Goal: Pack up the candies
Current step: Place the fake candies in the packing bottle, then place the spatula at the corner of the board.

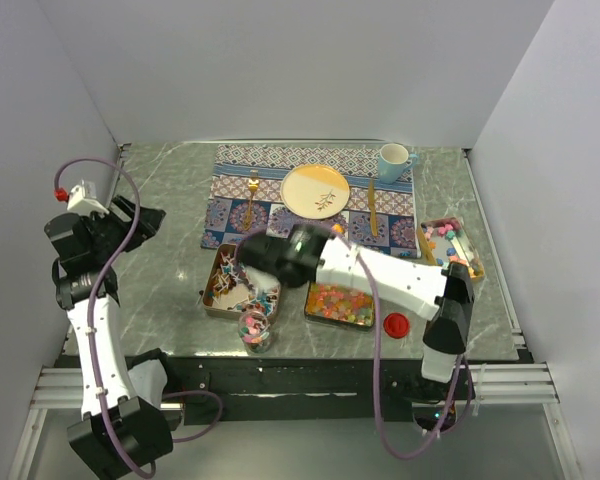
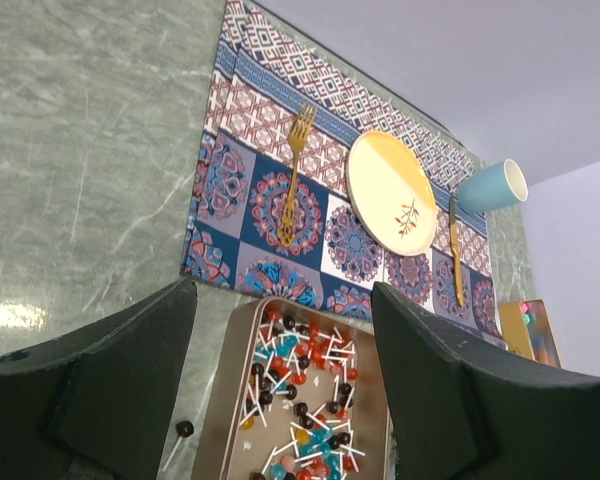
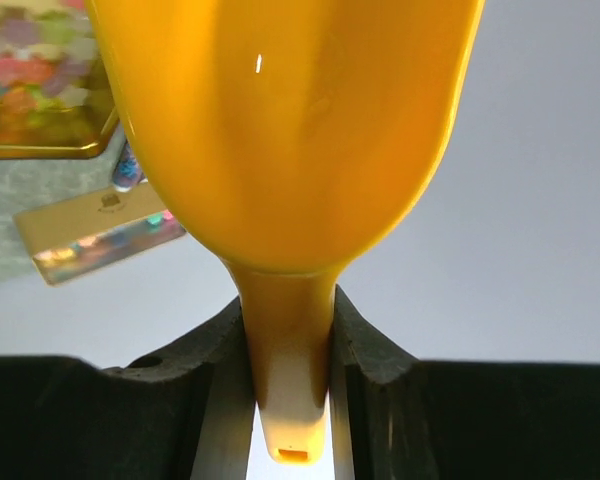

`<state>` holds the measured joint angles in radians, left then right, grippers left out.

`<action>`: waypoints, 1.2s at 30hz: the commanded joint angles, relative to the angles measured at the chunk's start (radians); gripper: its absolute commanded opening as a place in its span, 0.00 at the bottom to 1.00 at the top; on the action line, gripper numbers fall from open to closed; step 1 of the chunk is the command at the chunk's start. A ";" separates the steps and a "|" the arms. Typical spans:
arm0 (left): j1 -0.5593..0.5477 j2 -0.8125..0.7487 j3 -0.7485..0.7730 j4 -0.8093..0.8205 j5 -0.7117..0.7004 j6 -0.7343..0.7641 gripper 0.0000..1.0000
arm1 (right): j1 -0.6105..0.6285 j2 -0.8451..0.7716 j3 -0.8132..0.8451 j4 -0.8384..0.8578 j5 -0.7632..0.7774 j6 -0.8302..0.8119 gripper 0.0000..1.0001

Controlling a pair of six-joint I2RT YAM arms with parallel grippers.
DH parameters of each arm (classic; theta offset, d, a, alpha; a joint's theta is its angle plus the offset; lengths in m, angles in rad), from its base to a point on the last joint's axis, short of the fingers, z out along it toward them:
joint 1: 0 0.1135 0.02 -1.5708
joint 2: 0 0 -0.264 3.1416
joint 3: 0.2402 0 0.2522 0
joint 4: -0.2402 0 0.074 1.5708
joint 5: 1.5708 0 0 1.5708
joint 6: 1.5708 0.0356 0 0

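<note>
My right gripper should keep going to the corner (image 1: 437, 178) beside the blue cup, since that corner is free and the yellow scoop's bowl (image 3: 285, 130) is empty. It should let go of the scoop flat there.
The candies (image 1: 340, 304), tiny pink, orange and yellow beads, fill a gold tray (image 1: 311, 315) near the front edge. More of them sit in a small clear jar (image 1: 255, 331) to its left. My right gripper (image 3: 285, 312) is shut on the handle of a yellow scoop (image 3: 280, 130), whose bowl fills the right wrist view. Seen from above, that gripper (image 1: 265, 258) hangs over the table between the two trays, and the scoop itself is hidden. My left gripper (image 2: 282, 292) stands open and holds nothing, far left in the top view (image 1: 140, 222).
A gold tray of lollipops (image 2: 242, 380) lies below the left fingers, with one loose lollipop (image 2: 183, 430) beside it. A red lid (image 1: 395, 323) lies front right. A box of mixed sweets (image 1: 450, 246) stands at the right. On the patterned mat (image 1: 280, 160) are a plate (image 1: 315, 190), fork (image 1: 252, 196), knife (image 1: 372, 206) and blue cup (image 1: 392, 160).
</note>
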<state>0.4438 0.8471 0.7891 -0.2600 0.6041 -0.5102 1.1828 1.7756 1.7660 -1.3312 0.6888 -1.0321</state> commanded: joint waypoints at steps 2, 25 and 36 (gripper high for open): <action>0.004 0.055 0.093 -0.001 0.011 0.006 0.76 | -0.259 0.031 0.223 -0.111 -0.155 0.131 0.00; -0.042 0.247 0.219 -0.272 0.073 0.418 0.75 | -1.335 0.626 0.720 0.219 -0.727 0.690 0.00; -0.132 0.326 0.248 -0.292 -0.046 0.419 0.75 | -1.367 0.723 0.655 0.489 -0.716 0.692 0.00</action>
<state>0.3122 1.1511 0.9791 -0.5213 0.5949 -0.1425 -0.1772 2.5095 2.4241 -0.9760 -0.0261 -0.3412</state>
